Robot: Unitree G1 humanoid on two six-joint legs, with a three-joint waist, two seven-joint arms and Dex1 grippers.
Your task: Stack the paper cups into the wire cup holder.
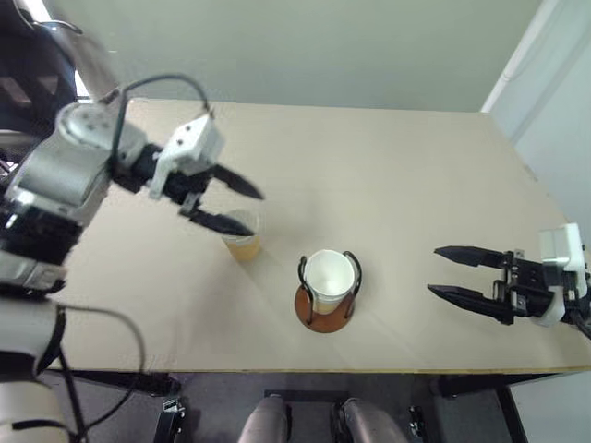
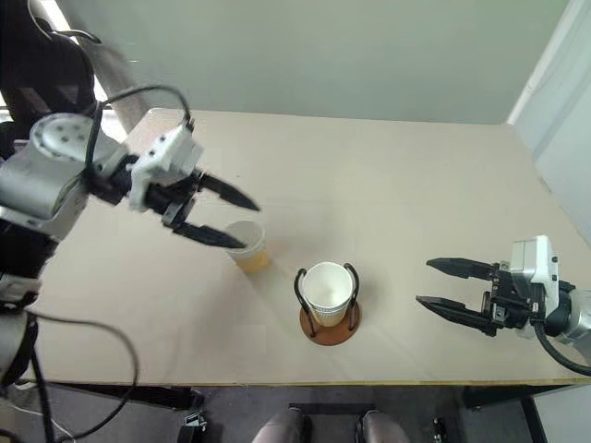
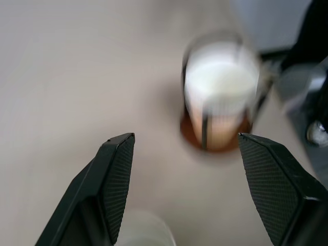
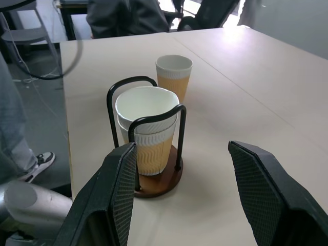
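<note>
The loose cup [image 2: 250,251] stands upright under my left gripper's open fingers, so I should keep bringing them down until they are on both sides of the loose cup's rim [image 2: 228,231], then close.
The wire cup holder [image 1: 323,318] stands near the table's front edge, and two paper cups [image 4: 146,105] sit nested inside its black loops. A third paper cup [image 1: 245,242] stands upright on the table to the holder's left and a little farther back. My left gripper [image 1: 252,212] hovers open and empty just above that loose cup, its lower finger crossing in front of the rim. In the left wrist view the holder [image 3: 220,138] appears blurred between the fingers. My right gripper [image 1: 434,270] is open and empty, level above the table to the holder's right, pointing at it.
The beige table [image 1: 388,166] has its front edge [image 1: 277,369] just below the holder and a white wall panel [image 1: 554,83] past its right side. Beyond the front edge, the right wrist view shows a person's leg and shoe [image 4: 36,159] and a chair [image 4: 20,36].
</note>
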